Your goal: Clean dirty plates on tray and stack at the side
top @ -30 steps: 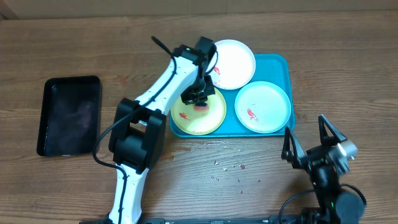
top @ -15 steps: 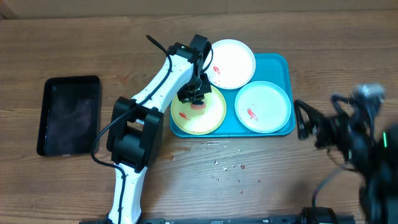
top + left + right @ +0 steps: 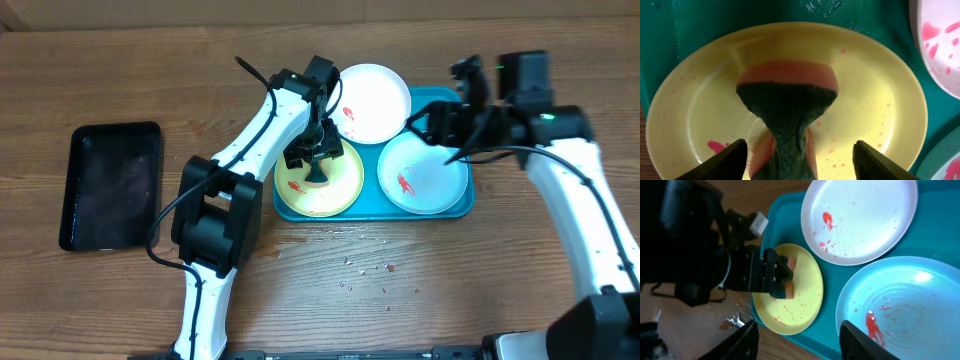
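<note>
The yellow plate (image 3: 335, 192) sits loose on the turquoise tray, so the robot's right gripper should pinch its rim (image 3: 361, 166) close to the mint plate before the left gripper scrubs with the sponge.
Three plates lie on the turquoise tray (image 3: 455, 100): a white plate (image 3: 375, 100) at the back, a yellow plate (image 3: 335, 190) front left, a pale mint plate (image 3: 430, 170) front right. All carry red smears. My left gripper (image 3: 800, 160) hovers low over the yellow plate (image 3: 880, 100), open. An orange sponge with a dark green scouring side (image 3: 787, 100) stands on that plate between the fingers, clear of both. My right gripper (image 3: 802, 342) is open and empty above the tray, between the white plate (image 3: 865, 215) and the mint plate (image 3: 910, 305).
A smaller black tray (image 3: 110, 185) sits on the wooden table at the left. Small crumbs and wet spots (image 3: 365, 270) are scattered on the table in front of the turquoise tray. Both arms meet over the tray.
My left gripper has opened and let go of the sponge on the yellow plate. The right arm has swung from the front right corner to above the tray, its jaws narrower.
</note>
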